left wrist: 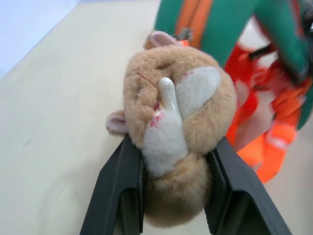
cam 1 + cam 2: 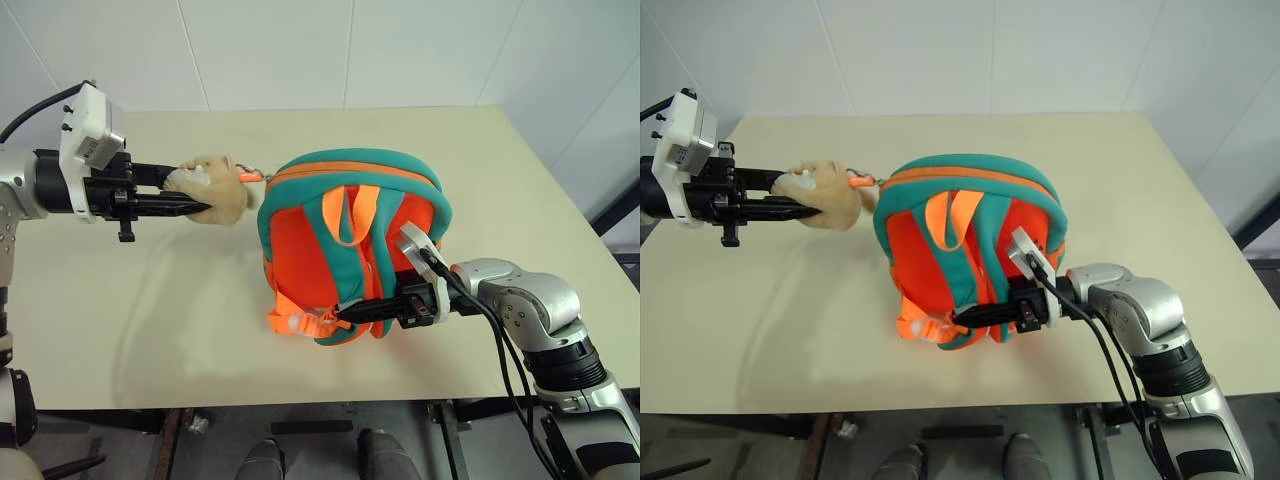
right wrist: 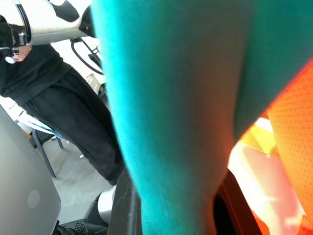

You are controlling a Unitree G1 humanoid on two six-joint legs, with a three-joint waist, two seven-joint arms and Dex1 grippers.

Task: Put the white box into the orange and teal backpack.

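I keep pulling the clipped plush toy (image 2: 226,190) with my left gripper along the backpack's side (image 2: 267,262) while my right gripper holds the teal strap, until the zipper gets to its end.
The orange and teal backpack (image 2: 350,240) lies on the beige table (image 2: 150,330) with its straps facing up. A tan plush toy (image 2: 222,185) hangs from it by an orange clip at its left. My left gripper (image 2: 197,190) comes in from the left and is shut on the plush toy (image 1: 171,122), one black finger (image 1: 120,186) pressed against each side. At the bag's near lower edge my right gripper (image 2: 345,312) is shut on a teal strap (image 3: 171,147). The white box is out of view.
The table's front edge runs just below the backpack and my right arm. Bare tabletop lies to the left and behind the bag. Off to the table's left, a person in dark clothes (image 3: 58,103) stands beside a chair in the right wrist view.
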